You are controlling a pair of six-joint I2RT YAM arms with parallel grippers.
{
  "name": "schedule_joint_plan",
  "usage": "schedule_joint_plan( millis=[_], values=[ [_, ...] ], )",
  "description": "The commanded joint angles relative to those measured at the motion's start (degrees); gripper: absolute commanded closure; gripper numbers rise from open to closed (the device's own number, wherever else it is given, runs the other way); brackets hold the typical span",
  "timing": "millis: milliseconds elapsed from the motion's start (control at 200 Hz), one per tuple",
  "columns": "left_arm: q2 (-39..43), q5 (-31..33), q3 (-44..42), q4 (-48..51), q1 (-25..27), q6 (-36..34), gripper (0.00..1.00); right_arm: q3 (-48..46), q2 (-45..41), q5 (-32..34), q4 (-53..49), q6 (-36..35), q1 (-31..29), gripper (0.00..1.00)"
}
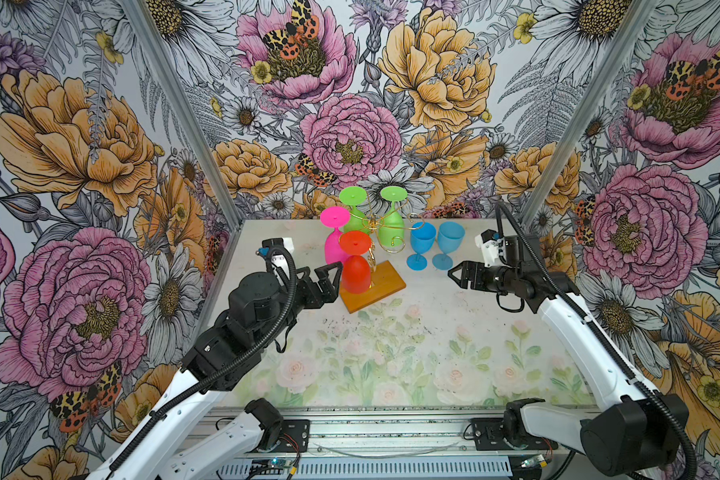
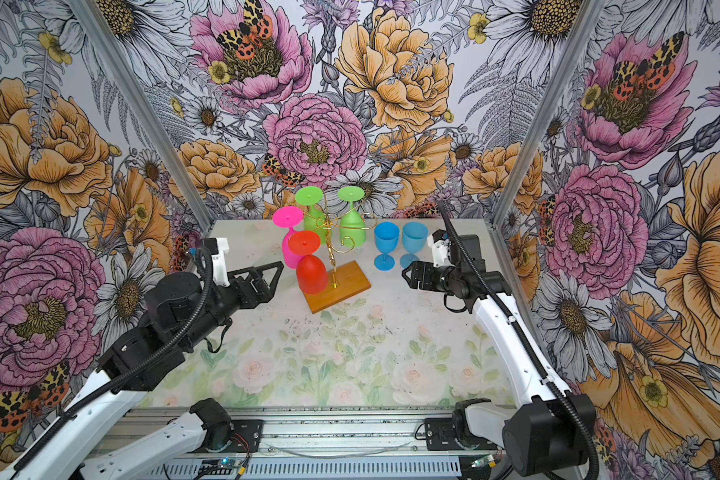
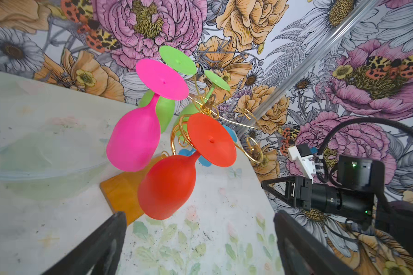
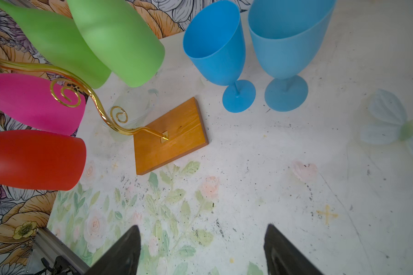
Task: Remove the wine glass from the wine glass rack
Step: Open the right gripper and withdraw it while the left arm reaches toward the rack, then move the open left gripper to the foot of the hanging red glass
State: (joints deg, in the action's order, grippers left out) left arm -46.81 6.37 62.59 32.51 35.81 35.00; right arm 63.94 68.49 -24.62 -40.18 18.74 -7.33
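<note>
The red wine glass (image 1: 356, 276) is hanging on the side of the rack far from my right gripper, so next my left gripper grasps it by its upturned foot (image 1: 355, 242).
The wine glass rack (image 1: 388, 286) (image 2: 347, 286) (image 4: 174, 133) is a gold wire stand on an orange wooden base near the table's back middle. Hanging upside down on it are a red wine glass (image 1: 355, 272) (image 2: 312, 275) (image 3: 167, 188), a pink one (image 1: 332, 249) (image 3: 134, 142) and two green ones (image 1: 393, 226) (image 1: 352, 220). My left gripper (image 1: 323, 277) (image 2: 273, 274) (image 3: 199, 214) is open just left of the red glass bowl, apart from it. On the right, my right gripper (image 1: 454, 275) (image 2: 408, 275) (image 4: 202, 227) stands open and empty, apart from the rack.
Two blue wine glasses (image 1: 422, 243) (image 1: 449, 239) (image 4: 218, 47) stand upright on the table just right of the rack, behind my right gripper. Flowered walls close in the table (image 1: 391, 353) at the back and both sides. A metal rail runs along the front edge.
</note>
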Motion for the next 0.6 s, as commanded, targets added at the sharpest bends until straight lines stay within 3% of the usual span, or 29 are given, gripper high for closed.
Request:
schedule_joint_plan(
  millis=[0, 330, 596],
  values=[
    [-3.5, -14.6, -0.1, -3.6, -3.6, 10.8, 0.08, -1.6, -2.8, -2.8, 3.8, 0.9, -0.4, 0.18],
    [-5.2, -19.1, -0.5, -8.6, -6.6, 18.3, 0.3, -6.0, -6.2, -2.8, 4.3, 1.8, -0.4, 0.19],
    [-7.9, -25.4, -1.0, -11.6, -9.3, 23.4, 0.36, -7.6, -7.5, -3.0, 5.7, 3.6, -0.5, 0.19]
  ],
)
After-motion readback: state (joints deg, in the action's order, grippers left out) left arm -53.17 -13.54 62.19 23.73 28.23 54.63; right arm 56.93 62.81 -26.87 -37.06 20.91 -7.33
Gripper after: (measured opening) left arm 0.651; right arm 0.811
